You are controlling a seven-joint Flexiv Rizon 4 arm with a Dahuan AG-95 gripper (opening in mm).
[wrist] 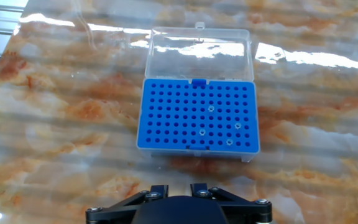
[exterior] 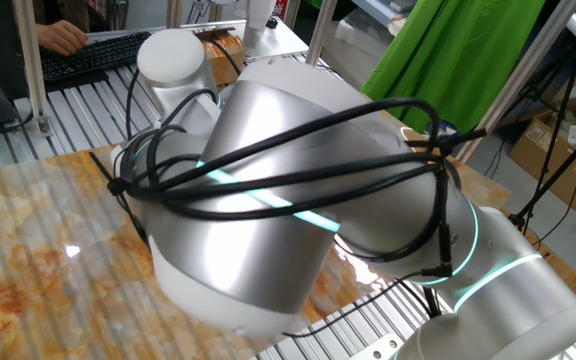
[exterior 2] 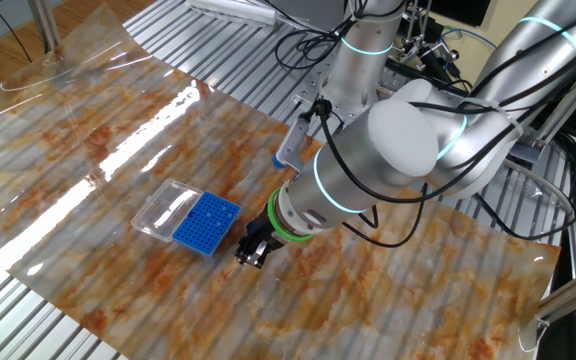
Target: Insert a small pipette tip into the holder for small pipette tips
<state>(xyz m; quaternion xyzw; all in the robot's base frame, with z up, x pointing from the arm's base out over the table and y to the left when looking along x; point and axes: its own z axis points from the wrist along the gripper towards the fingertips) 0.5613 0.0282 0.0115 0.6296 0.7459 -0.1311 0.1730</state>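
Observation:
My gripper will insert the pipette tip, and the pipette tip should sink down to its rim, because seated tips show only as pale rings (wrist: 238, 126) in the blue rack.
The holder for small pipette tips (wrist: 185, 112) is a bright-blue rack with a grid of holes, and its clear lid (wrist: 201, 55) lies open behind it. A few holes on its right side hold small pale tips (wrist: 237, 126). In the hand view my gripper (wrist: 178, 186) shows only as two short dark fingers at the bottom edge. They stand slightly apart with nothing visible between them. In the other fixed view the gripper (exterior 2: 250, 253) hangs just right of the rack (exterior 2: 207, 224), close above the table. No loose pipette tip shows.
The marble-patterned sheet (exterior 2: 88, 120) covers the table over ribbed metal (exterior 2: 28, 300). The silver arm (exterior: 268, 190) and its black cables fill one fixed view and hide the rack there. A keyboard (exterior: 88, 50) and a person's hand (exterior: 63, 35) are at the far edge.

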